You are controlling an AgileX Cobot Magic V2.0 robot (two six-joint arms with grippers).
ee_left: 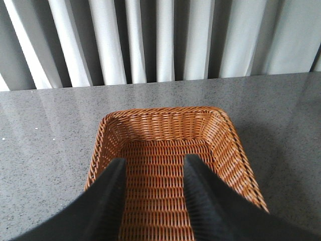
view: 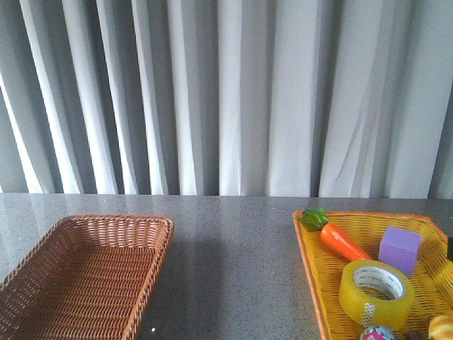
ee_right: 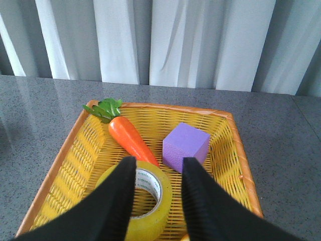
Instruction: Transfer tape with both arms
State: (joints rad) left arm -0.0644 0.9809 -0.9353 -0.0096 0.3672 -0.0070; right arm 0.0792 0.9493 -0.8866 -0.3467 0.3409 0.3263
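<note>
The toy carrot's lower end (view: 362, 255) goes out of sight behind the tape (view: 354, 296), so I expect the carrot's hidden tapered tip to come into view when the robot lifts the tape.
The tape (view: 376, 293), a yellow translucent roll with a white printed core, lies flat in the yellow basket (view: 311, 273) at the right. In the right wrist view my right gripper (ee_right: 158, 164) is open above the tape (ee_right: 155, 201), its left finger over the roll's near side, not touching that I can tell. My left gripper (ee_left: 154, 164) is open and empty above the brown wicker basket (ee_left: 228, 135). Only a small piece of my right gripper shows in the front view.
The yellow basket also holds a toy carrot (view: 340, 239), a purple cube (view: 400, 248), and small items at its front edge (view: 379, 333). The brown wicker basket (view: 85, 276) stands at the left on the grey table. Curtains hang behind.
</note>
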